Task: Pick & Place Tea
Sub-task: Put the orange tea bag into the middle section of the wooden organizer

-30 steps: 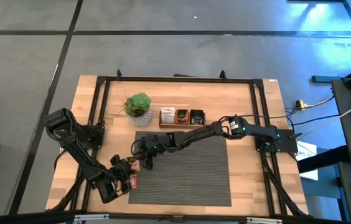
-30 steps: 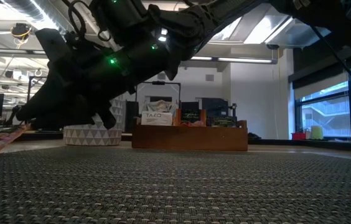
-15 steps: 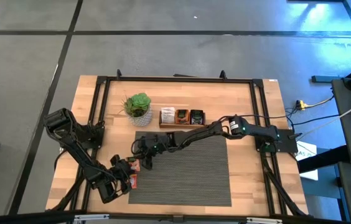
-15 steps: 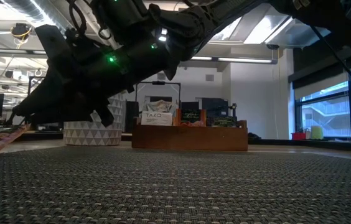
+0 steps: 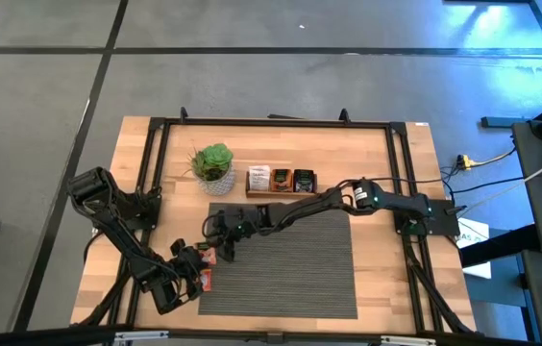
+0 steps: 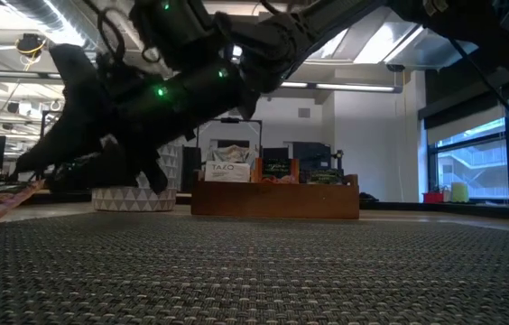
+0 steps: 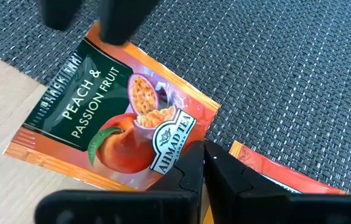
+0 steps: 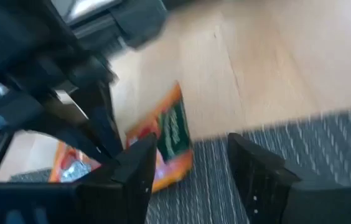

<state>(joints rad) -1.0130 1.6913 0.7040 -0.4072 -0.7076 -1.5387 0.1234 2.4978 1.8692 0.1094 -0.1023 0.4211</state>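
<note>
The peach-and-passion-fruit sachet's near edge (image 7: 183,155) is under the tips of my closed left gripper, far from the tray, so next my right gripper pinches the sachet's free edge (image 7: 141,61) and carries the sachet to the tray.
An orange peach-and-passion-fruit tea sachet (image 7: 113,118) is held up tilted above the left edge of the grey woven mat (image 5: 290,274). A second orange sachet (image 7: 281,177) lies beside it on the mat. My left gripper (image 7: 203,155) is shut at the first sachet's near edge. My right gripper (image 8: 191,168) hovers open over the same sachet (image 8: 172,140), and its dark fingers show blurred at the sachet's far end in the left wrist view. In the high view both grippers meet at the mat's left edge (image 5: 209,258). My left gripper has its fingertips (image 7: 191,158) closed together on the first sachet's edge (image 7: 172,149), near the brand emblem, coming in low along the table. The sachet is held tilted, its far end raised off the table. The fingers hide the pinch itself.
A brown wooden tray (image 5: 281,193) with white and dark sachets standing in it sits at the mat's far edge, with a green potted plant (image 5: 213,163) to its left. A black frame (image 5: 156,125) runs round the table. The mat's middle and right side lie open.
In the low view my right gripper has shifted slightly and tipped a little lower over the mat's left edge; its wrist view is blurred. The left gripper and the sachets have kept still.
</note>
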